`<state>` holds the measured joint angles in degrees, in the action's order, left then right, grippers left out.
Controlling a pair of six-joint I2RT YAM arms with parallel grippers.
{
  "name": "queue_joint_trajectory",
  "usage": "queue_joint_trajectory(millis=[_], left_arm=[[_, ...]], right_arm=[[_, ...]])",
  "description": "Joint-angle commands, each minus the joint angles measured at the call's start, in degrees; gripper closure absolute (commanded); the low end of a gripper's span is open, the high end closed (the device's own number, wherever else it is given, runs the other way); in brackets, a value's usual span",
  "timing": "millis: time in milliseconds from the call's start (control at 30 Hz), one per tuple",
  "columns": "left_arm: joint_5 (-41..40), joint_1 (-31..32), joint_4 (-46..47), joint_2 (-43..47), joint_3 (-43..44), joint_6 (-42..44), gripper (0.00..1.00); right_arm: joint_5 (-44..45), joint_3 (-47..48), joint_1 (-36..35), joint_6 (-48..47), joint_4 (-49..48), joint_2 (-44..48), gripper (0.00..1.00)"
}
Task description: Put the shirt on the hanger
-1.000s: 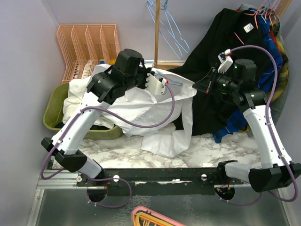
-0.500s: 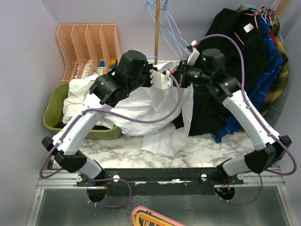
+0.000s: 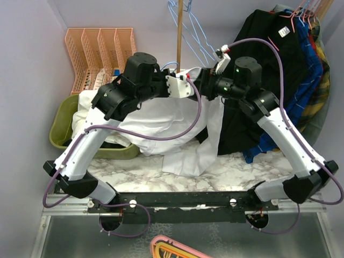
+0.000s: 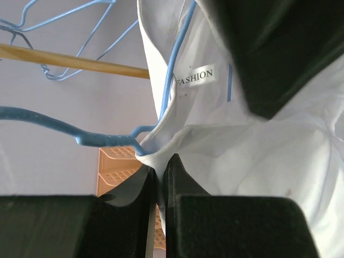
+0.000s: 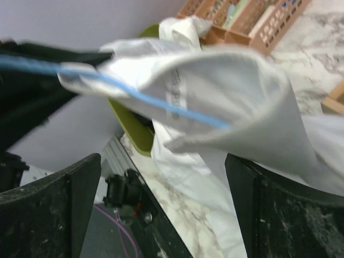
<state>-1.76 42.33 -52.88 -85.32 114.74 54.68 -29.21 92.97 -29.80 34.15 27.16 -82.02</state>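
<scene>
The wire goes up inside the collar [image 5: 217,115], so I expect the light-blue hanger [image 5: 145,98] to move together with the white shirt when my right gripper carries the collar.
The white shirt [image 3: 161,115] hangs bunched from my left gripper [image 3: 189,88], its tail reaching down to the marble table. In the left wrist view that gripper [image 4: 159,171] is shut on a fold of the collar, just below the "FASHION" label [image 4: 196,77]. The light-blue hanger [image 4: 177,59] runs up inside the collar, its wire bending out right beside the pinch. My right gripper [image 3: 203,86] faces the left one at the collar. In its own view it [image 5: 161,164] is open, with the collar [image 5: 215,80] and the hanger wire [image 5: 134,88] just above its spread fingers.
A green basin [image 3: 62,126] with more white cloth sits at the left, a peach file rack [image 3: 102,54] behind it. Spare blue hangers [image 3: 196,37] hang by a wooden pole [image 3: 180,32]. A black shirt [image 3: 258,43] and plaid garments [image 3: 314,59] hang at the right.
My right arm has swung left from the black shirt to the collar, and its jaws have opened. My left gripper has shifted slightly left and up, still pinching the collar.
</scene>
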Motion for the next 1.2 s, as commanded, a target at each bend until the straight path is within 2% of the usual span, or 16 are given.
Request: queue_joint_trajectory(millis=[0,133,267,367,467,533,667,900,1033,1100,1167], left_arm=[[6.51,-0.84,-0.46,2.98,0.62,-2.43,1.0],[8.97,-0.95,-1.44,3.52,-1.2,-2.25,1.0],[12.25,-1.02,-2.71,3.58,-1.2,-2.2,1.0],[16.48,-1.11,-5.44,3.42,-0.74,-1.13,1.0],[21.62,-1.11,-9.75,3.12,-0.07,1.75,1.0],[23.88,-1.08,-12.71,2.99,-0.01,4.57,1.0],[26.6,-1.06,-16.83,3.21,-0.76,8.78,1.0],[25.55,-1.02,-15.7,4.37,-2.79,8.42,1.0],[25.5,-1.01,-15.11,4.6,-3.5,7.92,1.0],[25.41,-1.07,-15.02,4.61,-3.91,7.89,1.0],[25.73,-1.05,-15.2,4.43,-3.95,7.88,1.0]], right_arm=[[3.18,-8.54,-0.15,-6.95,-0.53,10.87,0.01],[4.0,-18.36,-0.11,-13.8,-3.94,22.48,0.01],[13.95,-26.56,-0.06,-25.32,-5.94,33.76,0.01],[22.01,-36.97,-0.08,-33.33,-15.03,43.11,0.01],[20.93,-46.78,-0.01,-38.89,-25.64,50.95,0.01],[18.61,-45.29,-0.03,-40.03,-22.59,49.79,0.0],[12.92,-38.11,-0.08,-41.64,-14.06,39.84,0.0],[-6.36,-34.62,-0.03,-38.61,-12.38,30.56,0.0],[-10.46,-37.13,-0.04,-37.6,-14.23,30.68,0.03],[-12.07,-38.68,-0.08,-36.87,-15.44,31.67,0.09],[-12.32,-40.08,-0.03,-36.1,-16.5,32.42,0.32]])
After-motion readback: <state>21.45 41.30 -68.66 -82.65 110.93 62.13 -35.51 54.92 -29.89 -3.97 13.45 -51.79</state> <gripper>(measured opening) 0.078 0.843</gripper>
